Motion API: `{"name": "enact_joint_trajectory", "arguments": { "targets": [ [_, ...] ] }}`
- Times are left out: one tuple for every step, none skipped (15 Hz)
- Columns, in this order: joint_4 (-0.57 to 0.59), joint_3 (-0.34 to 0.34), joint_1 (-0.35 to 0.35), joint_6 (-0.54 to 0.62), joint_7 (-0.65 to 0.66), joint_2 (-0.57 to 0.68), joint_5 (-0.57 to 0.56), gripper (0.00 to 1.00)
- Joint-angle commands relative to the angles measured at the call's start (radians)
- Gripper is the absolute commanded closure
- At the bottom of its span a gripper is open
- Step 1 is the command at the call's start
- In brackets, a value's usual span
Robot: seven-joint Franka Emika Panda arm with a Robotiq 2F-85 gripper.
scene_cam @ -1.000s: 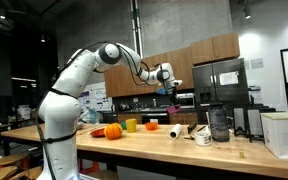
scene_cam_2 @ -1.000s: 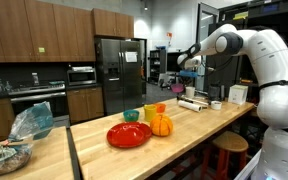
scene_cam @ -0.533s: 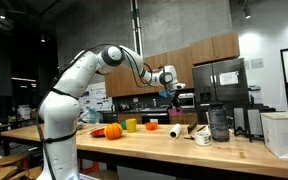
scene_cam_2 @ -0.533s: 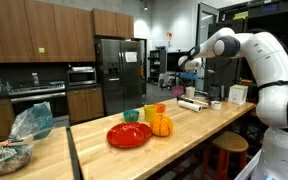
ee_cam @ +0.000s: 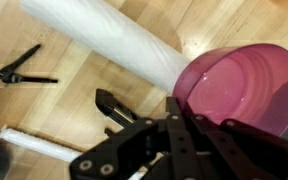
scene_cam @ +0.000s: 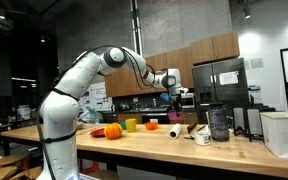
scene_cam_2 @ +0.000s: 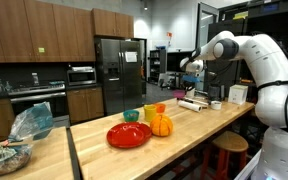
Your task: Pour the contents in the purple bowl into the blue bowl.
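Observation:
I should go on lowering the purple bowl [ee_cam: 246, 86], as it is empty and there is open counter beside the white roll, until its base rests there, before letting go.
My gripper [ee_cam: 184, 108] is shut on the rim of the purple bowl [ee_cam: 239, 85]. The bowl hangs in the air and I see nothing inside the part of it that shows. In an exterior view the gripper [scene_cam: 172, 84] holds the bowl [scene_cam: 175, 97] above the wooden counter [scene_cam: 184, 150], over a white roll [scene_cam: 176, 131]. A small blue-green bowl [scene_cam_2: 131, 116] stands further along the counter beside a red plate [scene_cam_2: 129, 135], well away from the gripper [scene_cam_2: 191, 69].
Under the bowl lie a white paper roll [ee_cam: 114, 40], a black hand tool [ee_cam: 19, 68] and a thin white stick [ee_cam: 34, 145]. An orange pumpkin [scene_cam_2: 161, 125], a yellow cup [scene_cam_2: 150, 113], a dark jar [scene_cam: 218, 124] and a white box [scene_cam: 282, 134] also stand on the counter.
The arm has carried the purple bowl a little sideways along the counter and slightly lower. The grip on the bowl is unchanged.

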Motion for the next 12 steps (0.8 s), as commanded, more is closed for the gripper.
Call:
{"name": "enact_joint_trajectory", "arguments": {
  "targets": [
    [-0.011, 0.027, -0.020, -0.014, -0.061, 0.001, 0.039, 0.99],
    [-0.025, 0.033, -0.018, -0.006, -0.075, -0.001, 0.048, 0.99],
    [-0.034, 0.033, -0.013, -0.001, -0.083, -0.001, 0.046, 0.99],
    [-0.049, 0.035, -0.009, 0.001, -0.093, -0.003, 0.044, 0.99],
    [-0.060, 0.038, -0.007, 0.005, -0.101, -0.003, 0.042, 0.99],
    [-0.076, 0.037, -0.001, 0.014, -0.104, -0.005, 0.034, 0.99],
    [-0.088, 0.039, 0.000, 0.018, -0.113, -0.007, 0.033, 0.99],
    [-0.100, 0.039, 0.003, 0.025, -0.118, -0.008, 0.030, 0.99],
    [-0.113, 0.041, 0.003, 0.031, -0.127, -0.010, 0.031, 0.99],
    [-0.122, 0.042, 0.002, 0.036, -0.133, -0.010, 0.033, 0.99],
    [-0.130, 0.045, 0.001, 0.041, -0.144, -0.011, 0.035, 0.99],
    [-0.142, 0.048, 0.000, 0.044, -0.155, -0.015, 0.038, 0.99]
  ]
}}
